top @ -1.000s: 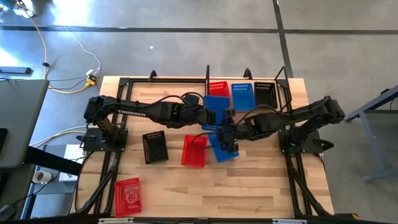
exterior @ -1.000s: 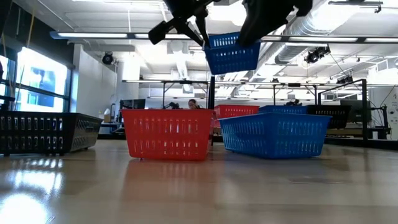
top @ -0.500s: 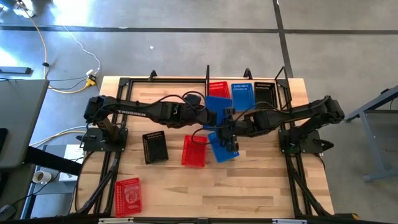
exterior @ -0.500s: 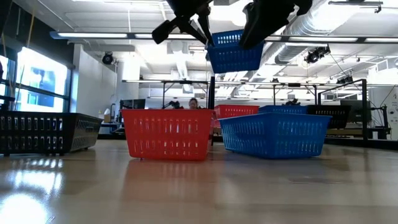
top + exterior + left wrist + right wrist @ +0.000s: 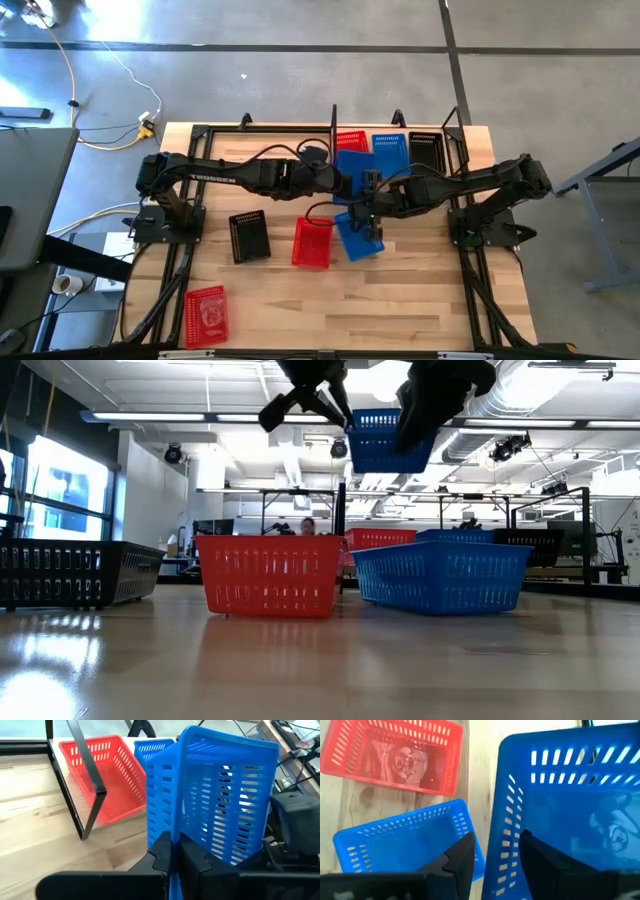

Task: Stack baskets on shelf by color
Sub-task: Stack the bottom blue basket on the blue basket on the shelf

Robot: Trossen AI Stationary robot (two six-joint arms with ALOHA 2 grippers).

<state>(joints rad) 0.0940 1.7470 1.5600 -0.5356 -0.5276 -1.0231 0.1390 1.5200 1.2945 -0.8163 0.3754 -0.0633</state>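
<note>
The held basket (image 5: pixel 176 817) is pinched only by my left gripper, so my right gripper should close on its side before my left gripper opens and withdraws, and then stack it on the shelf's blue basket (image 5: pixel 391 152).
My left gripper holds one blue basket (image 5: pixel 353 168) up in the air near the shelf (image 5: pixel 334 125) at the table's far right; it also shows high in the low view (image 5: pixel 385 440). My left gripper (image 5: pixel 343 183) is shut on its left side. My right gripper (image 5: pixel 372 197) is open around its near right side. On the shelf stand a red basket (image 5: pixel 350 140), a blue basket (image 5: pixel 391 150) and a black basket (image 5: pixel 425 150). On the table stand a black basket (image 5: pixel 249 236), a red basket (image 5: pixel 313 242) and a blue basket (image 5: pixel 360 238), each on its bottom. My left gripper pinches the held basket's side wall at its edge (image 5: pixel 172 837) between its two fingers, coming level from the table's left. The basket is lifted clear of the table. My right gripper has the basket's wall (image 5: pixel 502 845) between its fingers, one finger (image 5: pixel 465 855) outside and one (image 5: pixel 535 855) inside. It comes from the table's right.
Another red basket (image 5: pixel 206 315) lies at the near left corner. The shelf's upright end frame (image 5: pixel 85 780) stands close to the held basket, on its left. Black arm-mount frames run along both table sides.
Both grippers have gone up and toward the far edge and the shelf with the blue basket, which has risen a little higher above the table's baskets. Only my left gripper is shut on it.
</note>
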